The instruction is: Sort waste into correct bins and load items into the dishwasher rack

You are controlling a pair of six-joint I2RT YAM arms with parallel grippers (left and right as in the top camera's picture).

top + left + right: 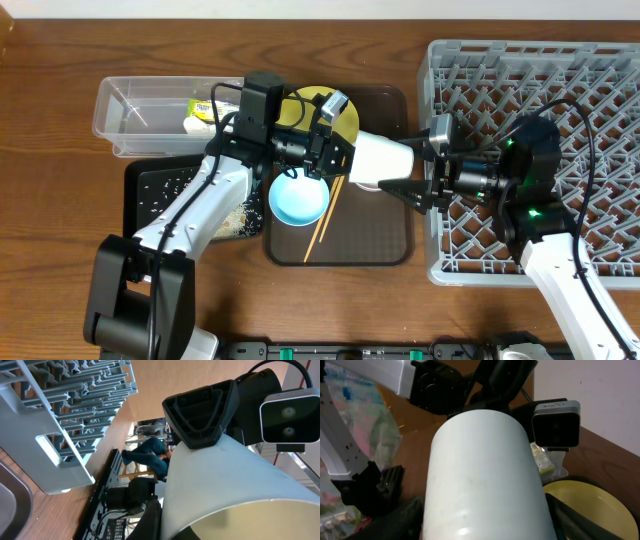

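The cup's rim (pixel 361 158) is in my left gripper and the grey rack is on my right gripper's side, so my right gripper should take hold of the cup's base (pixel 407 162).
A whitish pale-green cup (pixel 380 158) hangs on its side above the brown serving tray (pixel 372 240), between both grippers. My left gripper (pixel 345 158) pinches its rim, one finger inside (pixel 170 525). My right gripper (pixel 408 165) has a finger on each side of the cup's base end (pixel 485 525). The cup fills both wrist views (pixel 240 490) (pixel 485 470). The yellow plate (pixel 300 108), light-blue bowl (pixel 297 200) and chopsticks (pixel 325 222) lie on the brown tray. The grey rack (pixel 560 90) is on the right. Only a sliver of a white bowl shows, beneath the cup.
The clear tub (pixel 140 115) at the back left holds the yellow-green wrapper (pixel 205 108) and a white scrap (pixel 197 125). The black tray (pixel 160 190) in front of it holds rice-like scraps (pixel 235 215). My left arm crosses over the black tray.
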